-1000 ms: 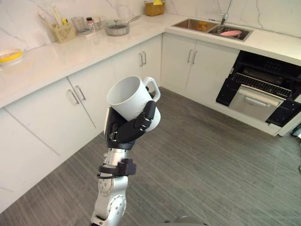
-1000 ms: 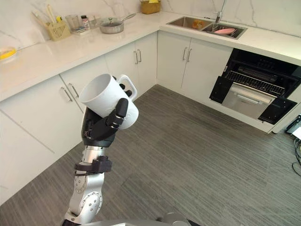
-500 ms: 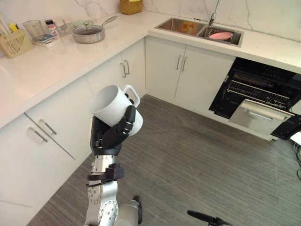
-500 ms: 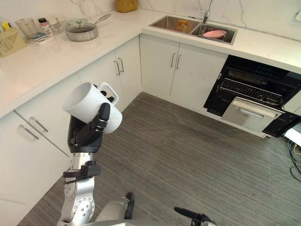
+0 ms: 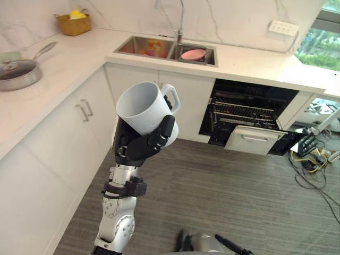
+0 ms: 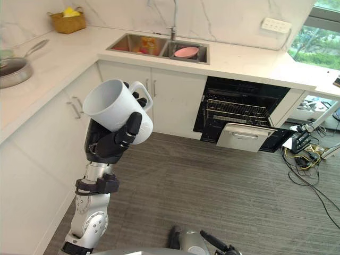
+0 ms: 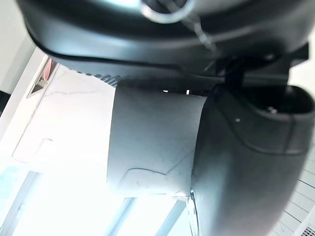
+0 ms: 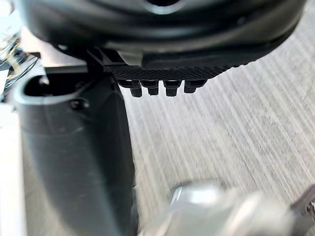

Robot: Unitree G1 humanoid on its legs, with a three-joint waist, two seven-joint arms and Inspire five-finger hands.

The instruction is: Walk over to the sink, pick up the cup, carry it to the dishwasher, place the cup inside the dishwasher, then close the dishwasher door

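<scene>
The white cup [image 5: 153,118] should turn out to be empty when the robot tips it into the dishwasher, because only the cup's plain inside shows through its tilted opening [image 5: 138,100].
A white cup [image 5: 143,106] with a handle is held up tilted in front of me, and my left hand [image 5: 139,146] is shut on it, with fingers and thumb wrapped round its lower wall. The left wrist view shows the cup's wall [image 7: 152,142] beside the thumb [image 7: 246,162]. The dishwasher [image 5: 249,114] stands open under the counter, right of the sink [image 5: 159,49], with its rack visible and a silver front panel [image 5: 249,142] pulled out low. My right hand [image 8: 78,147] hangs over the floor, open and holding nothing.
A pink plate [image 5: 192,54] lies in the sink. White cabinets [image 5: 69,133] run along the left under the counter, which carries a pan [image 5: 16,74] and a basket [image 5: 73,24]. Cables [image 5: 313,164] lie on the floor at the right. Grey floor [image 5: 239,202] stretches toward the dishwasher.
The camera has turned right, so the sink and dishwasher now sit nearer the middle and look closer. The cup stays in my left hand, held the same way.
</scene>
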